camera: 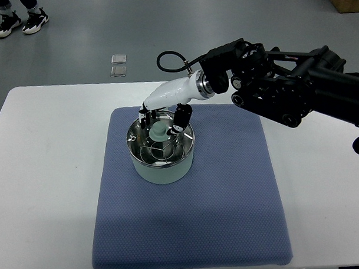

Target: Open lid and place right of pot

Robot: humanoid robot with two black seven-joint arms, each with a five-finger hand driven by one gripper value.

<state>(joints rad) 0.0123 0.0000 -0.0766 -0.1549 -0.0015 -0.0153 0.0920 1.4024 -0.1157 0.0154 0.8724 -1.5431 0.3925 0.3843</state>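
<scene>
My gripper will lift the lid, and I should expect a wire rack to stay in the pot then, because curved wires (157, 152) show through the glass lid (160, 138).
A pale green pot (162, 167) stands on the blue mat (224, 195), left of its middle. A glass lid (160, 144) with a steel rim and a pale green knob (159, 132) sits on the pot. My right hand (162, 118) comes in from the right and hovers right over the lid. Its fingers (181, 118) are spread on either side of the knob and hold nothing. I cannot tell whether they touch the knob. The left arm does not show.
The mat lies on a white table (42, 177). The mat's right half is bare. A person's feet in black and white shoes (21, 21) stand on the grey floor at the top left. Two small square plates (118, 64) lie on the floor behind the table.
</scene>
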